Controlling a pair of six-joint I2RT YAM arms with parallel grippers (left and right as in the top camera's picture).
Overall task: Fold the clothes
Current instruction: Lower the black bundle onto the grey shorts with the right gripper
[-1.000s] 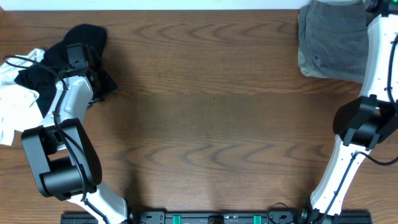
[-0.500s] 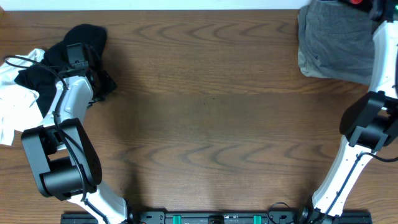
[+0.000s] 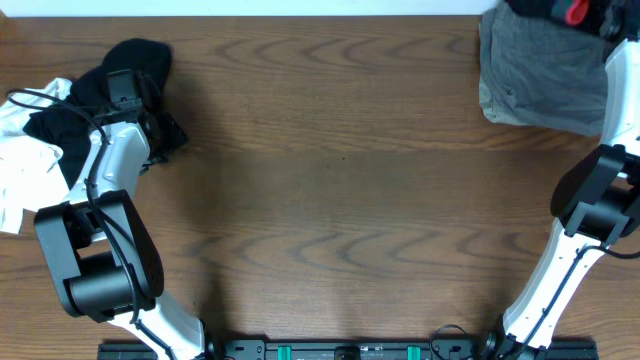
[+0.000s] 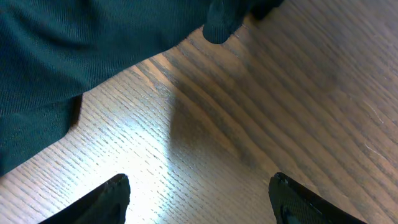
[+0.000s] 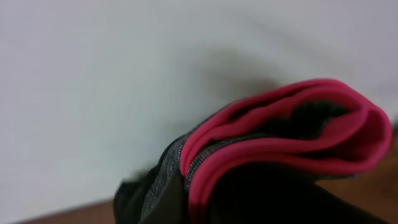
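I can see the black trousers' waistband [image 3: 577, 12] over the far end of the folded grey-khaki shorts, so I should keep my right gripper going toward their near edge [image 3: 545, 120] and let go there.
The black trousers [image 5: 205, 205] take up the lower right of the right wrist view, their coral-red and grey waistband [image 5: 280, 124] bunched close to the camera and hiding the fingers. Overhead, that waistband [image 3: 574, 12] shows at the table's far right corner, where my right gripper [image 3: 592, 12] is shut on it. A plain black garment [image 3: 135, 58] and a white T-shirt [image 3: 25, 170] lie heaped at the far left. My left gripper [image 4: 199, 193] hovers open over bare wood beside the black cloth [image 4: 62, 56], nothing between its fingertips [image 4: 118, 190].
Folded grey-khaki shorts [image 3: 540, 75] lie at the far right, just below the right gripper. The wooden table [image 3: 340, 200] spreads between the two arms. A pale wall [image 5: 93, 74] stands behind the table's far edge.
The right arm has shifted rightward and farther back, and the red waistband has come into the overhead view at the top right. The left arm has not moved.
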